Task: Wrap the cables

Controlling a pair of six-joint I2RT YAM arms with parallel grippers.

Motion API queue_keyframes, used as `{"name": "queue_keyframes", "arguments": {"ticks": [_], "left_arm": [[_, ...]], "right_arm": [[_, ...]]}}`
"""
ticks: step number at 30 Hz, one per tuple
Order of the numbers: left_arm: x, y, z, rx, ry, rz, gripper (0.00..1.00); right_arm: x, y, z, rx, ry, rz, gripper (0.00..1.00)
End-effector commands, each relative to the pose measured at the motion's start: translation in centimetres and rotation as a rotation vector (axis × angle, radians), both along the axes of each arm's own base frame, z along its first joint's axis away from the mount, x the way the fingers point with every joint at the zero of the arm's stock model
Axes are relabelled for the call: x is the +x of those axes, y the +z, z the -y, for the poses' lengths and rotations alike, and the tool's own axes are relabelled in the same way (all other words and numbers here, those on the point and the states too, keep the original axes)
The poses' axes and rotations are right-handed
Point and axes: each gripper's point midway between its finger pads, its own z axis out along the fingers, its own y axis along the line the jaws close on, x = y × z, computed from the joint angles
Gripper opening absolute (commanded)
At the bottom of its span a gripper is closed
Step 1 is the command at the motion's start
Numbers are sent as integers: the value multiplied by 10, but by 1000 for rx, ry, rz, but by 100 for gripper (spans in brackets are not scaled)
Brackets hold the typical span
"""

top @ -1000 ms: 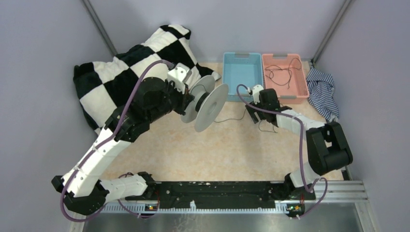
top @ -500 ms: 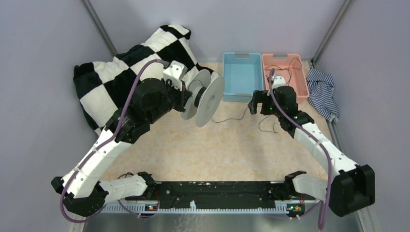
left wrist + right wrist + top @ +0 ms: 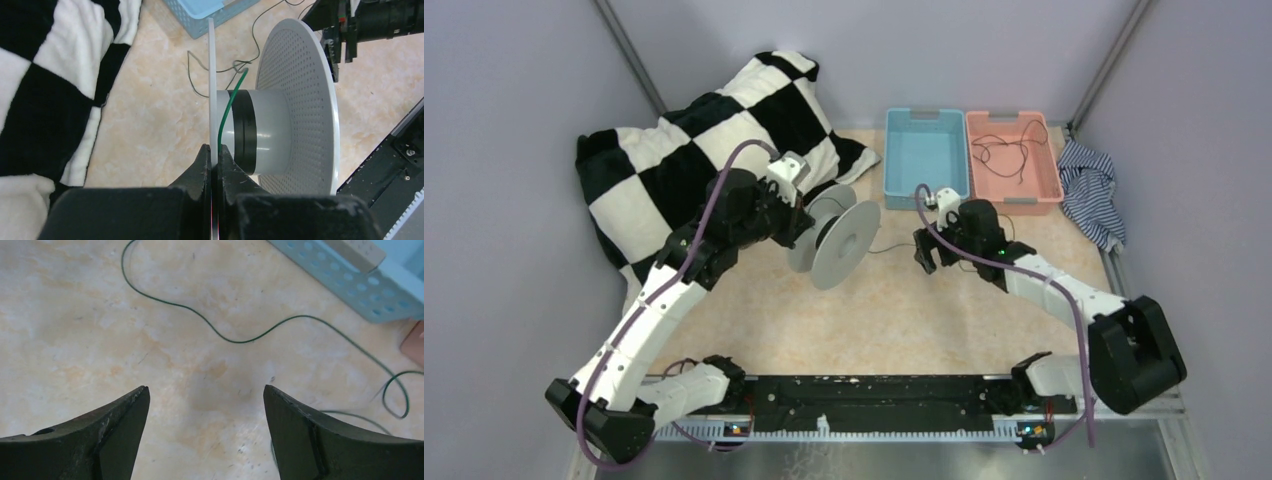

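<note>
I expect the dark cable to drag its looped tail (image 3: pixel 407 399) along behind when I lift the cable and carry it around the spool, because the cable lies in slack curves (image 3: pixel 239 342).
My left gripper (image 3: pixel 809 222) is shut on the near flange of the pale grey spool (image 3: pixel 839 240) and holds it on edge over the table. In the left wrist view the fingers (image 3: pixel 214 152) pinch the thin flange, and the spool hub (image 3: pixel 267 131) carries a dark band. A thin dark cable (image 3: pixel 231 97) runs off the hub to the table. The cable (image 3: pixel 892 248) lies loose between the spool and my right gripper (image 3: pixel 924 255). My right gripper (image 3: pixel 206 397) is open and empty above the table, with the cable (image 3: pixel 240 341) curving beyond its fingertips.
A blue basket (image 3: pixel 926 160) and a pink basket (image 3: pixel 1014 185) holding more thin cables stand at the back. A black-and-white checkered pillow (image 3: pixel 694 150) fills the back left. A striped cloth (image 3: pixel 1089 190) lies at the right edge.
My left arm has brought the spool down and nearer. My right gripper has swung left and nearer, toward the spool, and the right arm's elbow has shifted.
</note>
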Motion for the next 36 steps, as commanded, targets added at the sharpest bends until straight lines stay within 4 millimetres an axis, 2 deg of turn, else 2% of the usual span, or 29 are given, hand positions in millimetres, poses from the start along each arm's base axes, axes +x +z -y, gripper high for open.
{"name": "queue_keyframes", "arguments": {"ticks": [1,5,9,12,16,19,23,27,30,36], "left_arm": [[9,49,4,-181,-72,126,0],[27,44,-10,-156,25,82,0],[33,41,-21,-155,78,61,0],[38,31,-29,-156,111,32,0],[40,20,-30,-173,112,0,0],[41,18,-31,-195,117,-6,0],[43,15,-33,-205,118,-20,0],[46,12,-36,-210,130,-23,0],[50,7,-39,-210,150,-27,0],[57,10,-49,-211,220,-26,0]], "right_arm": [[41,5,-11,-193,132,169,83],[54,-12,-12,-297,185,179,83],[64,-21,-18,-318,215,165,82],[71,-29,-25,-313,216,132,80],[74,-38,-34,-291,234,99,78],[74,-43,-45,-272,257,86,78],[76,-59,-48,-281,250,37,77],[75,-67,-47,-283,223,-26,75],[72,-75,-48,-288,226,-76,60],[66,-82,-48,-287,229,-126,11]]}}
